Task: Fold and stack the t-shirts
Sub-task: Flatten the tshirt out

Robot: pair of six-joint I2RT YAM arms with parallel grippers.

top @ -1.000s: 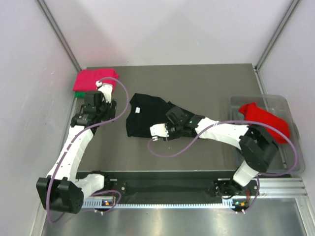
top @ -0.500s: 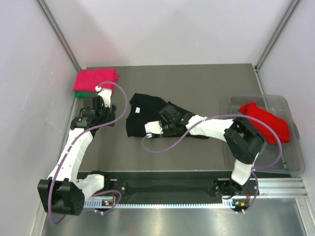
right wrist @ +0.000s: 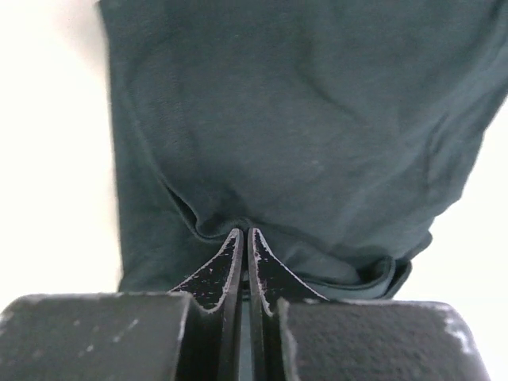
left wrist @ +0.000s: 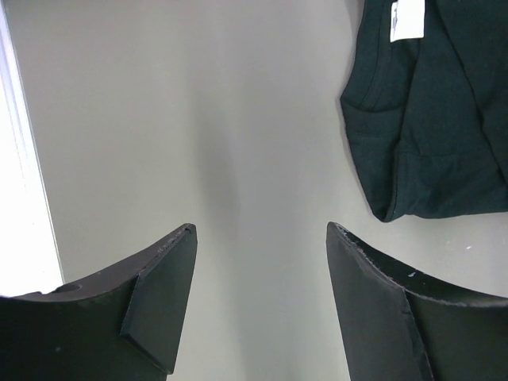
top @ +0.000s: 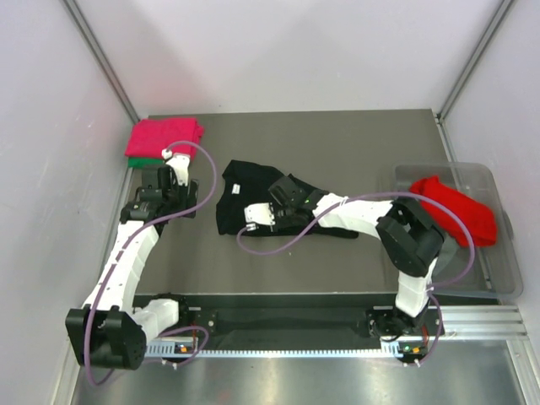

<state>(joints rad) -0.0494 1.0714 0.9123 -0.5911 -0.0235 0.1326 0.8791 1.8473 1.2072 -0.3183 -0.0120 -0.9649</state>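
Note:
I should carry the fold of the black t-shirt to the table's back edge (top: 309, 116) with my right gripper and open the cloth, because the t-shirt is doubled over at its far edge.
A black t-shirt (top: 245, 187) lies crumpled in the middle of the table, its small white tag (left wrist: 407, 20) showing at the collar. My right gripper (top: 251, 218) (right wrist: 244, 232) is down at the shirt's near edge, shut on a fold of the black cloth (right wrist: 302, 119). The left gripper (top: 169, 181) (left wrist: 260, 228) hovers open over bare table to the left of the shirt (left wrist: 429, 119), nothing between its fingers. A folded pink-red t-shirt (top: 164, 135) rests on a green one (top: 139, 162) at the back left. A red t-shirt (top: 456, 207) lies in the bin.
The clear plastic bin (top: 506, 261) stands at the right edge of the table. White walls enclose the table on the left, back and right. A purple cable loops from the right arm over the table in front of the black shirt.
The right gripper slid left along the black t-shirt's near edge and shut on a fold of it. The left gripper drew back slightly to the left and stayed open.

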